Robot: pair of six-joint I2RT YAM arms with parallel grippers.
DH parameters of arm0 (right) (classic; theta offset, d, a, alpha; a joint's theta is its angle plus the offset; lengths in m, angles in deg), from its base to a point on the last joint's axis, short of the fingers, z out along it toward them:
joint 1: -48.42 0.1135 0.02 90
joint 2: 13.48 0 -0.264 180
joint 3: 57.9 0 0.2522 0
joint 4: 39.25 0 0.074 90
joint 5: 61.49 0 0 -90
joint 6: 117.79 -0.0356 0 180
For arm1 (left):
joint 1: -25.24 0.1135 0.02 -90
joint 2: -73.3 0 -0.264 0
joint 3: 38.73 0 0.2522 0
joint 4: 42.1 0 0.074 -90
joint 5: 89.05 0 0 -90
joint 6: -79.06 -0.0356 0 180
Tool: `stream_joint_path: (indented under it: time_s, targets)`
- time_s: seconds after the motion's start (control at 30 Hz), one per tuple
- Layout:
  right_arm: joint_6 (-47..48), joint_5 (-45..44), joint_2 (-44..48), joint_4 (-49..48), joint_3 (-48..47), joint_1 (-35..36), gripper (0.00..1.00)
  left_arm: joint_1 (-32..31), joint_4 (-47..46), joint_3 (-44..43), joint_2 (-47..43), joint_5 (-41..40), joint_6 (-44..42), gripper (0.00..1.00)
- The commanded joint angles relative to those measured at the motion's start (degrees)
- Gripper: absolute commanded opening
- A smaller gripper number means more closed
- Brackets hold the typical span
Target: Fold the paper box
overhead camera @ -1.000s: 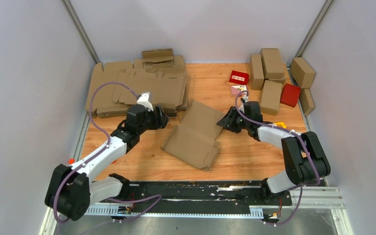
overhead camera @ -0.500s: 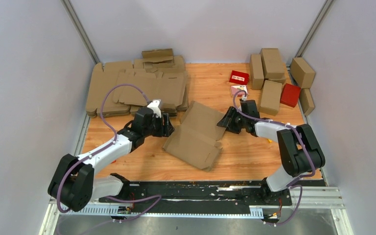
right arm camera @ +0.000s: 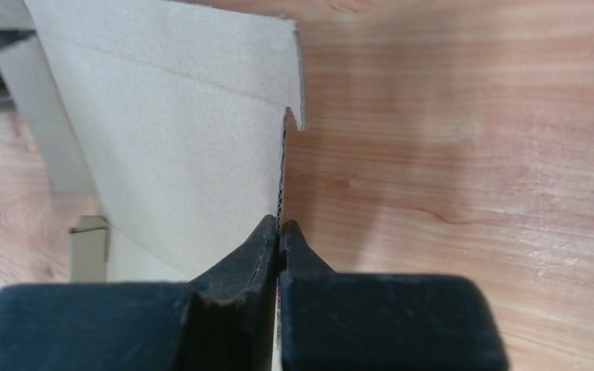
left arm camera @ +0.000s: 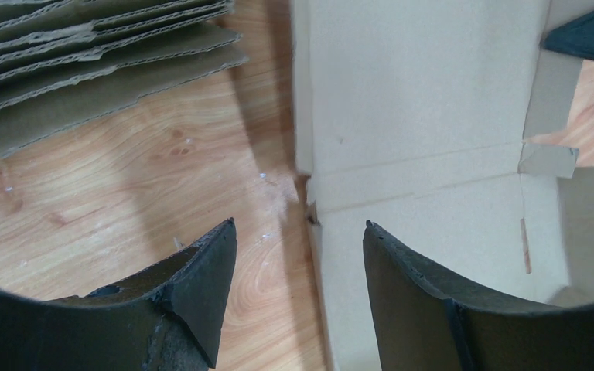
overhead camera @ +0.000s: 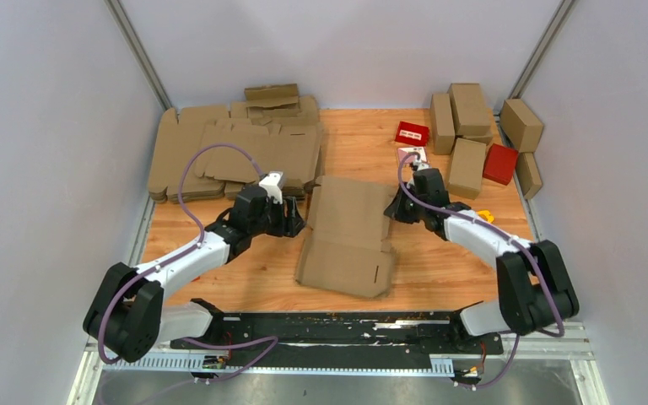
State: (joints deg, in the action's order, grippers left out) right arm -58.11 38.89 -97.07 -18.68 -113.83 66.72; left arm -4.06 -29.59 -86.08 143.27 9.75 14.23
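My left gripper's open fingers are facing the paper box's opposite edge (left arm camera: 303, 116), so my right gripper should keep lifting the paper box's thin corrugated edge (right arm camera: 282, 170) until my left gripper closes there.
The paper box (overhead camera: 346, 236) is a flat brown cardboard sheet with flaps, lying in the middle of the table. My right gripper (overhead camera: 394, 207) is at its upper right edge. In the right wrist view that gripper (right arm camera: 280, 224) is shut on the thin corrugated edge of the paper box (right arm camera: 178, 139), which rises a little off the wood. My left gripper (overhead camera: 297, 221) sits at the sheet's left edge. Seen from the left wrist, it (left arm camera: 300, 226) is open, with one finger over the wood and the other over the paper box (left arm camera: 418, 100).
A stack of flat brown blanks (overhead camera: 236, 152) lies at the back left, also visible in the left wrist view (left arm camera: 85, 62). Finished brown boxes (overhead camera: 464, 126) and red boxes (overhead camera: 500, 162) stand at the back right. A small white and pink item (overhead camera: 411, 154) lies behind my right gripper.
My right gripper has shut on the box's right edge and the sheet has turned squarer to the table. My left gripper has moved right, up to the sheet's left edge.
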Motion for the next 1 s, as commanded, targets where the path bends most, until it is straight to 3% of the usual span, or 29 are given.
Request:
stream_joint_path:
  time_s: [0.0,0.23,0.47,0.53,0.7,0.87,0.97]
  targets:
    - [10.78,-6.34,6.99,0.69,-2.32,4.82,0.01,-0.32,-4.81,-0.21,-1.36,3.67,-0.75,0.69]
    - [17.65,-14.43,10.63,-1.96,-1.06,12.51,0.04,-0.23,-4.60,-1.25,-1.86,1.19,0.62,0.75]
    - [19.77,-14.07,16.39,-10.49,5.19,13.79,0.04,-0.10,-0.88,-1.07,-4.31,-7.33,1.55,0.78]
    - [20.12,-13.52,18.54,-12.66,7.00,13.91,0.04,0.09,-2.13,-0.30,-4.91,-6.31,1.21,0.80]
    - [20.43,-11.85,21.42,-15.33,9.12,13.87,0.05,0.38,-10.65,1.29,-3.36,5.36,0.73,0.80]
    - [20.33,-11.32,21.20,-15.53,8.99,13.92,0.05,0.38,-13.11,0.35,0.03,8.07,0.85,0.71]
    - [20.20,-11.27,21.13,-15.84,9.20,13.97,0.06,0.38,-12.95,-0.66,1.36,7.71,0.36,0.52]
